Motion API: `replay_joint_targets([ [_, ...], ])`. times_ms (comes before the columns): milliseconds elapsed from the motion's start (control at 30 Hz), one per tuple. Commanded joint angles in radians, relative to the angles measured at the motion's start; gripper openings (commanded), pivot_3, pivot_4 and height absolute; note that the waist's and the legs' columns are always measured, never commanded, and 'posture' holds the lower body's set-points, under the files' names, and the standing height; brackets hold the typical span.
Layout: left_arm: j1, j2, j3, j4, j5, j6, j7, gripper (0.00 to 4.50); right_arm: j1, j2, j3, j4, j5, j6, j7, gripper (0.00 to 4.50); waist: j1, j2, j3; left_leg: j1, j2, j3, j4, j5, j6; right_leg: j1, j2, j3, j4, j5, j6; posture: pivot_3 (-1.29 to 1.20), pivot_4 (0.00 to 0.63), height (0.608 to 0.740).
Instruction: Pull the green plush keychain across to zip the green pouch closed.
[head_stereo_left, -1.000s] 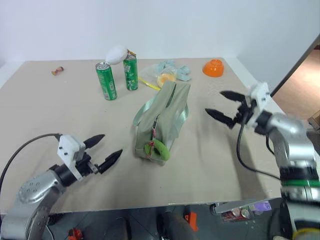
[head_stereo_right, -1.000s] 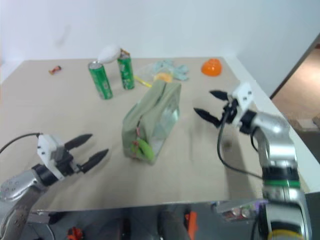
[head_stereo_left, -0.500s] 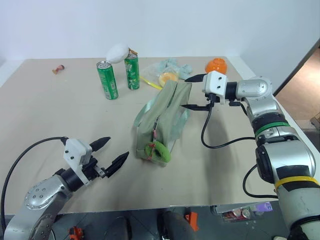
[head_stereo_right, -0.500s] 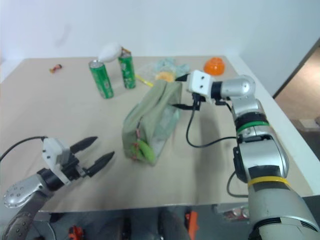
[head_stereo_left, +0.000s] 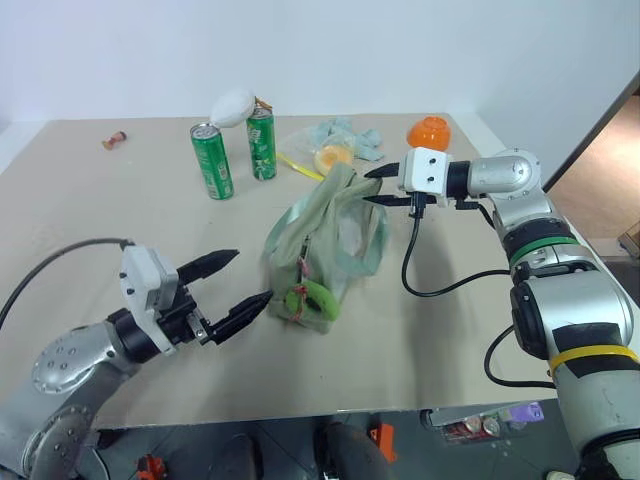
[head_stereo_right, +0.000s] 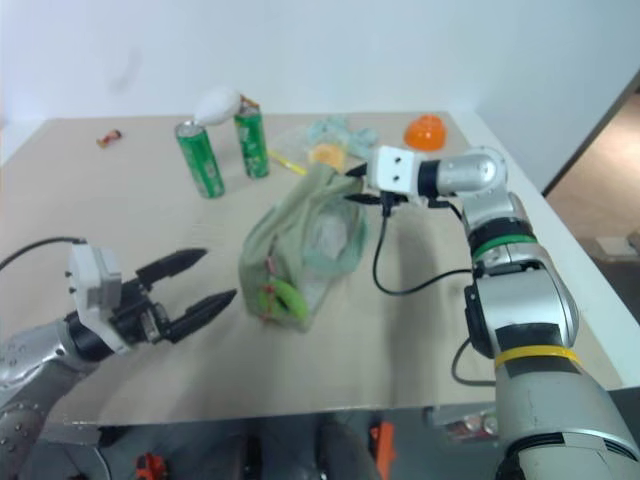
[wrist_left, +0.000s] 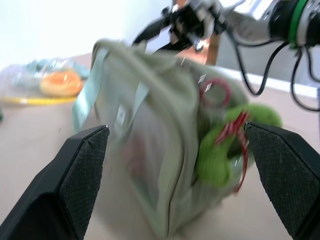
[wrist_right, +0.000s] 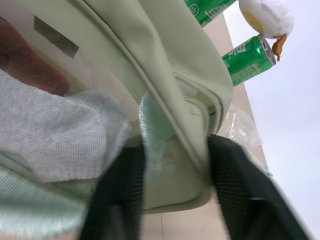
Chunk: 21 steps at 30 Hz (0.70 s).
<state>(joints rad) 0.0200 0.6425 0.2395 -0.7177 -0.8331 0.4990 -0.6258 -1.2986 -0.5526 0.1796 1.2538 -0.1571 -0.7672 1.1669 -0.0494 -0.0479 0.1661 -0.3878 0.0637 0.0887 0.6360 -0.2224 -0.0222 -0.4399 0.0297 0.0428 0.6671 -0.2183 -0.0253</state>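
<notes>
My right gripper has the green pouch (head_stereo_left: 315, 245) running near to far, so it should turn the pouch's far end (head_stereo_left: 346, 180) around and grip it again before my left gripper pulls the keychain.
The green pouch (head_stereo_left: 330, 235) lies mid-table with its zip on top, running from near to far. At its near end hangs the green plush keychain (head_stereo_left: 318, 297), with a red cord. My right gripper (head_stereo_left: 368, 187) is shut on the pouch's far end, and its fingers (wrist_right: 125, 190) press both sides of the fabric (wrist_right: 170, 65). My left gripper (head_stereo_left: 253, 276) is open just left of the near end, not touching it. The left wrist view has the pouch (wrist_left: 150, 150) and keychain (wrist_left: 220, 150) ahead between the spread fingers (wrist_left: 85, 165).
Two green cans (head_stereo_left: 212, 160) (head_stereo_left: 262, 142) stand at the back left, with a white plush (head_stereo_left: 233, 105) on them. A clear bag holding a yellow-orange item (head_stereo_left: 330, 155) and an orange bowl (head_stereo_left: 429, 132) sit behind the pouch. A small red thing (head_stereo_left: 115, 140) lies far left.
My right gripper came in from the right and shut on the pouch's far end, which has bunched up. My left gripper rose and moved closer to the near end.
</notes>
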Motion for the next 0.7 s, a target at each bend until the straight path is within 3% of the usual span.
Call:
replay_joint_targets([
  [33, -0.044, 0.018, 0.014, 0.000, -0.014, 0.005, 0.002, 4.50, -0.016, -0.009, -0.002, 0.009, -0.016, -0.013, 0.005, 0.21, 0.000, 0.000, 0.000, 0.000, 0.000, 0.000, 0.000, 0.000, 0.000, 0.000, 0.000, 0.000, 0.000, 0.000, 0.000, 0.00, 0.150, 0.740],
  [67, -0.055, 0.019, 0.013, 0.007, -0.015, 0.008, 0.004, 4.50, -0.017, -0.011, -0.004, 0.008, -0.016, -0.015, 0.007, 0.03, 0.000, 0.000, 0.000, 0.001, 0.000, 0.000, 0.000, 0.000, 0.000, 0.000, 0.000, 0.000, 0.000, 0.000, 0.000, 0.00, 0.150, 0.740],
  [467, -0.107, 0.005, -0.010, 0.104, 0.033, -0.013, -0.042, 4.50, 0.037, -0.073, -0.106, -0.123, 0.143, 0.059, 0.151, 0.03, 0.002, 0.000, 0.000, 0.000, 0.000, 0.000, 0.000, 0.000, -0.001, 0.000, -0.001, 0.000, 0.000, 0.000, 0.000, 0.00, 0.150, 0.740],
  [567, -0.125, 0.004, -0.016, 0.119, 0.033, -0.014, -0.058, 4.50, 0.113, -0.112, -0.122, -0.275, 0.189, 0.182, 0.189, 0.03, 0.002, 0.001, 0.000, -0.001, 0.000, 0.000, 0.000, 0.000, -0.001, -0.001, -0.001, 0.000, 0.000, 0.000, 0.001, 0.00, 0.150, 0.740],
  [700, -0.161, 0.022, 0.009, 0.139, -0.047, 0.028, -0.098, 4.50, 0.323, -0.211, -0.152, -0.680, 0.246, 0.490, 0.163, 0.03, 0.008, 0.001, 0.000, -0.002, -0.001, -0.001, 0.000, 0.000, -0.001, -0.001, -0.002, -0.001, 0.000, 0.000, 0.002, 0.00, 0.150, 0.740],
])
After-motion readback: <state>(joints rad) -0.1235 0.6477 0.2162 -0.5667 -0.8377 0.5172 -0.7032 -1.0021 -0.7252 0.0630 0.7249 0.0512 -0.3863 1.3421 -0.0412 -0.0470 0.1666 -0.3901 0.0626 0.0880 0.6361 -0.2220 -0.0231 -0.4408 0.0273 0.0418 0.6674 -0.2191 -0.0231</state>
